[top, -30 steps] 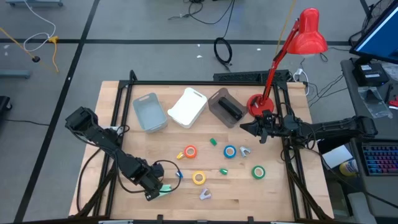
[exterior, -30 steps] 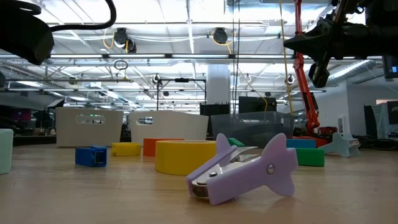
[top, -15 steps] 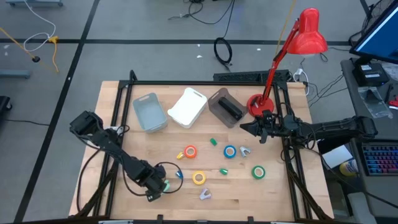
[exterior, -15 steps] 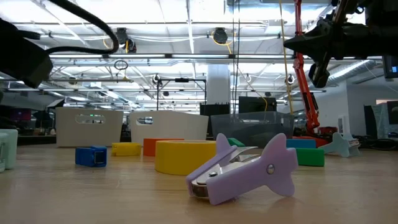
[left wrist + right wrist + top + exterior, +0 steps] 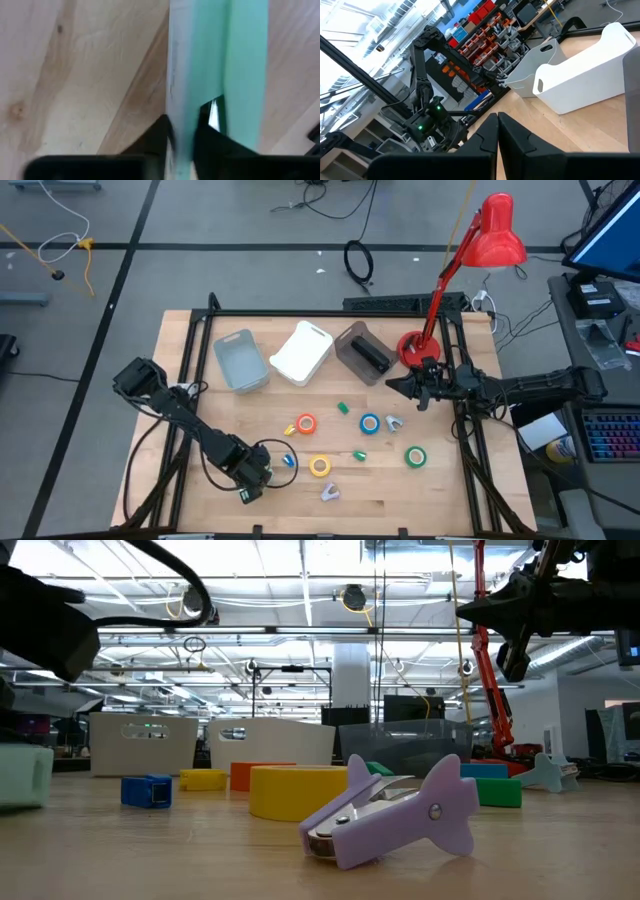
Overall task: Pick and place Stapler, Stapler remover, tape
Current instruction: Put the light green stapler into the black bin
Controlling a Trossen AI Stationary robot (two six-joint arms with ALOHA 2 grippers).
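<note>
I should lift the mint stapler [image 5: 22, 776] toward the white bin [image 5: 301, 352] with my left gripper and pass it to my right gripper, because the stapler is far from my right gripper.
A mint-green stapler [image 5: 215, 60] lies on the wooden table near its front left; one end of it shows at the edge of the low view [image 5: 25, 775]. My left gripper [image 5: 256, 478] stands over it, pointing down, shut on it. A purple stapler remover [image 5: 329, 492] lies near the front edge and a pale blue one [image 5: 393, 422] farther right. Orange [image 5: 306, 424], blue [image 5: 370, 423], yellow [image 5: 319, 466] and green [image 5: 415, 456] tape rolls lie flat mid-table. My right gripper [image 5: 392, 387] hangs shut in the air at the right, touching nothing. My left gripper has the mint stapler between its two fingers [image 5: 161, 134], which come from above and lie across its length. They close on the paler strip along one long side [image 5: 181, 120]. The stapler lies on the table.
Three bins stand at the back: grey-blue [image 5: 240, 361], white [image 5: 302, 352] and dark [image 5: 363, 354]. A red desk lamp [image 5: 412, 346] stands at the back right. Small blue [image 5: 288, 461], green [image 5: 342, 408] and yellow [image 5: 290, 430] blocks lie among the rolls.
My left gripper has come down and a little toward the table's right edge, over the mint stapler, which is now between its fingers. The stapler's end has shifted a little to the right in the low view.
</note>
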